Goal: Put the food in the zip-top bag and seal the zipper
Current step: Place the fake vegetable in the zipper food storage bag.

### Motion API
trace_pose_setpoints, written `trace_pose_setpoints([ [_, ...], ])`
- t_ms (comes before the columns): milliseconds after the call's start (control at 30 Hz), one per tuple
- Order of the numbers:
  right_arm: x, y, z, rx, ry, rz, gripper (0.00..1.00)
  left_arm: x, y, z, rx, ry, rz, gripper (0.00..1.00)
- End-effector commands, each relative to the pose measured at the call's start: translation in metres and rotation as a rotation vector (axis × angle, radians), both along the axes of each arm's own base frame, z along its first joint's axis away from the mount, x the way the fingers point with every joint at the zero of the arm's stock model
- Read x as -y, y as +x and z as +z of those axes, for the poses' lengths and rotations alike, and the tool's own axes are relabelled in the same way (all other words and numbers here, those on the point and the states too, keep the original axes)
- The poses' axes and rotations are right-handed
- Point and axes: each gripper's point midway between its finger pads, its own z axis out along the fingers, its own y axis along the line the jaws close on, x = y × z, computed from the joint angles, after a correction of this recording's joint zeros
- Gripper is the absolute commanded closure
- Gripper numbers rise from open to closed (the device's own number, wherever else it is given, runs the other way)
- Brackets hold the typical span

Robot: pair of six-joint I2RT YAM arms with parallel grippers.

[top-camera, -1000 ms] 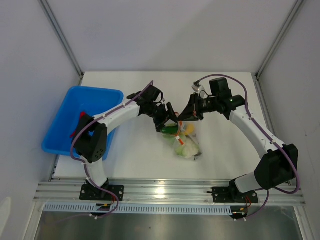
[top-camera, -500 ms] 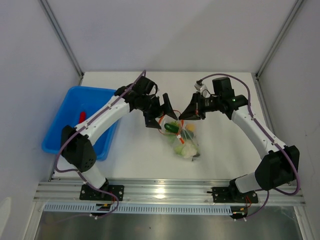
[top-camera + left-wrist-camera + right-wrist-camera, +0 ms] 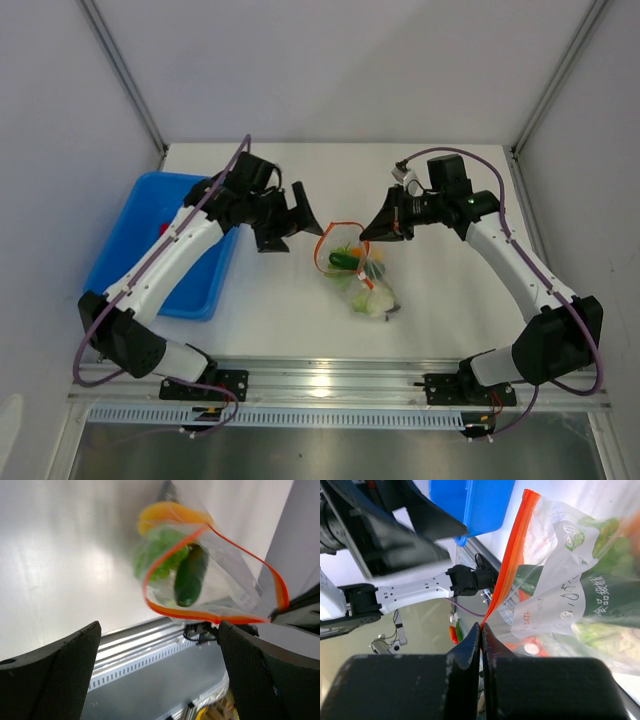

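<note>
My left gripper should now go to the blue tray and close on the red food point(image 3: 163, 229) there, while my right gripper holds the bag's opening point(image 3: 338, 250) open.
The zip-top bag point(image 3: 362, 278) lies at mid-table, its mouth standing open as an orange-red loop, the zipper point(image 3: 324, 243). Inside it are food pieces: a dark green cucumber point(image 3: 191, 575), green grapes point(image 3: 159, 556), an orange-yellow piece point(image 3: 165, 514) and a white-green leafy vegetable point(image 3: 376, 301). My right gripper point(image 3: 481, 629) is shut on the end of the zipper point(image 3: 513, 555), holding that corner up. My left gripper point(image 3: 292, 222) hovers open and empty just left of the bag's mouth, its fingers point(image 3: 52, 672) wide apart.
A blue tray point(image 3: 130, 215) sits at the table's left edge under my left arm, with a bit of red point(image 3: 161, 229) showing inside. The table's front rail point(image 3: 330, 378) runs close below the bag. Grey walls enclose the table on three sides.
My left gripper opened at the bag's mouth, left the cucumber inside, and drew back to the left. The right gripper kept its hold on the zipper end.
</note>
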Motion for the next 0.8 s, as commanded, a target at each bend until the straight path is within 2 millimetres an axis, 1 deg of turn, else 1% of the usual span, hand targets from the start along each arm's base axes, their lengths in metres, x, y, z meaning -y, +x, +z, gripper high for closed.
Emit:
trace_pose_setpoints([
  [0, 0.006, 0.003, 0.01, 0.066, -0.025, -0.032, 1.0, -0.052, 0.016, 0.005, 0.074, 0.04, 0.171, 0.01],
  [67, 0.008, 0.004, 0.003, 0.055, -0.054, -0.043, 1.0, -0.074, 0.021, 0.005, 0.084, 0.049, 0.239, 0.01],
  [100, 0.01, 0.007, -0.001, 0.053, -0.077, -0.056, 1.0, -0.097, 0.027, -0.001, 0.066, 0.075, 0.32, 0.01],
  [167, 0.014, 0.006, -0.007, 0.046, -0.114, -0.058, 1.0, -0.122, 0.031, -0.007, 0.052, 0.112, 0.405, 0.0],
  [200, 0.015, 0.007, -0.013, 0.041, -0.134, -0.063, 1.0, -0.143, 0.036, -0.009, 0.046, 0.132, 0.478, 0.01],
  [233, 0.016, 0.007, -0.016, 0.03, -0.147, -0.064, 1.0, -0.157, 0.036, -0.016, 0.021, 0.152, 0.537, 0.01],
  [267, 0.017, 0.008, -0.019, 0.027, -0.154, -0.063, 1.0, -0.167, 0.038, -0.017, 0.017, 0.154, 0.579, 0.01],
  [300, 0.017, 0.007, -0.022, 0.017, -0.156, -0.063, 1.0, -0.185, 0.04, -0.023, -0.003, 0.157, 0.66, 0.01],
  [333, 0.016, 0.008, -0.024, 0.015, -0.155, -0.061, 1.0, -0.195, 0.045, -0.027, 0.015, 0.158, 0.7, 0.01],
  [367, 0.016, 0.007, -0.027, 0.005, -0.156, -0.061, 1.0, -0.203, 0.049, -0.025, 0.04, 0.146, 0.734, 0.0],
  [400, 0.016, 0.008, -0.03, -0.001, -0.158, -0.06, 1.0, -0.22, 0.052, -0.032, 0.038, 0.143, 0.786, 0.01],
  [433, 0.015, 0.008, -0.031, -0.003, -0.162, -0.058, 1.0, -0.229, 0.055, -0.034, 0.057, 0.154, 0.809, 0.01],
  [467, 0.016, 0.009, -0.033, 0.001, -0.168, -0.056, 1.0, -0.244, 0.061, -0.038, 0.075, 0.167, 0.847, 0.01],
  [533, 0.017, 0.01, -0.038, -0.006, -0.178, -0.053, 1.0, -0.261, 0.066, -0.041, 0.092, 0.197, 0.862, 0.01],
  [567, 0.016, 0.011, -0.04, -0.009, -0.182, -0.051, 1.0, -0.277, 0.071, -0.041, 0.111, 0.218, 0.892, 0.0],
  [600, 0.016, 0.01, -0.042, -0.007, -0.183, -0.044, 1.0, -0.288, 0.074, -0.048, 0.114, 0.268, 0.877, 0.01],
  [633, 0.016, 0.012, -0.046, -0.017, -0.188, -0.044, 1.0, -0.297, 0.078, -0.05, 0.127, 0.29, 0.875, 0.0],
  [667, 0.015, 0.011, -0.048, -0.023, -0.186, -0.037, 1.0, -0.32, 0.084, -0.056, 0.148, 0.362, 0.885, 0.01],
  [733, 0.014, 0.012, -0.053, -0.034, -0.188, -0.031, 1.0, -0.336, 0.088, -0.064, 0.147, 0.392, 0.894, 0.01],
  [767, 0.014, 0.012, -0.054, -0.035, -0.191, -0.028, 1.0, -0.347, 0.093, -0.065, 0.162, 0.39, 0.913, 0.01],
])
